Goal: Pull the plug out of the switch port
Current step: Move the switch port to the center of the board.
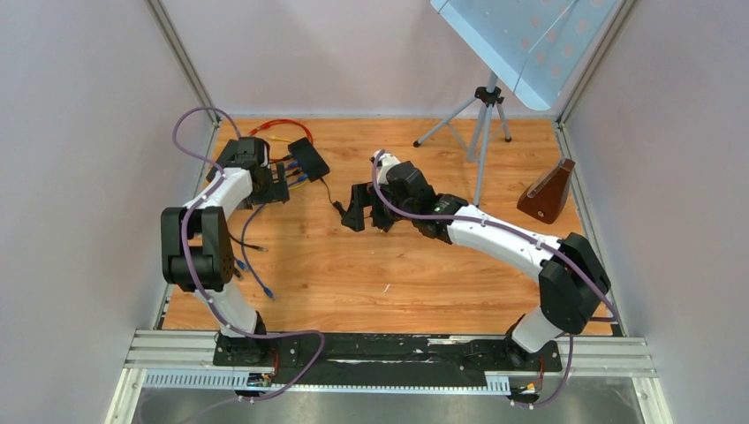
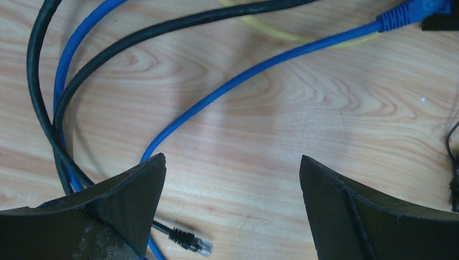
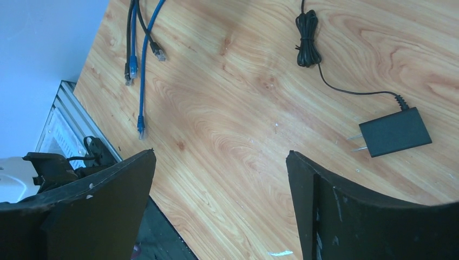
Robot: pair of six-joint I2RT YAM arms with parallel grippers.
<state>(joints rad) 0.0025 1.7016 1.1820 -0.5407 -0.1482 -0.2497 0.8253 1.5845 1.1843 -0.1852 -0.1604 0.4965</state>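
The switch sits at a slant and its cables cross (image 2: 57,129) on my left gripper's side, so my left gripper should move the cables toward the table's middle (image 1: 340,269) before it pulls the plug.
The black switch (image 1: 309,158) lies at the back left of the table, and only its corner (image 2: 439,21) shows in the left wrist view. A blue plug (image 2: 401,17) on a blue cable sits in its port. My left gripper (image 1: 281,184) (image 2: 233,160) is open just left of the switch, above blue and black cables, with nothing in its grip. A loose black plug (image 2: 190,241) lies by its left finger. Further right, mid-table, my right gripper (image 1: 358,212) (image 3: 221,154) is open and holds nothing.
A black power adapter (image 3: 395,131) with its bundled cord (image 3: 307,46) lies near the right gripper. Loose blue and black cable ends (image 3: 141,70) trail along the table's left side. A tripod (image 1: 481,115) and a brown wedge (image 1: 548,193) stand at the back right.
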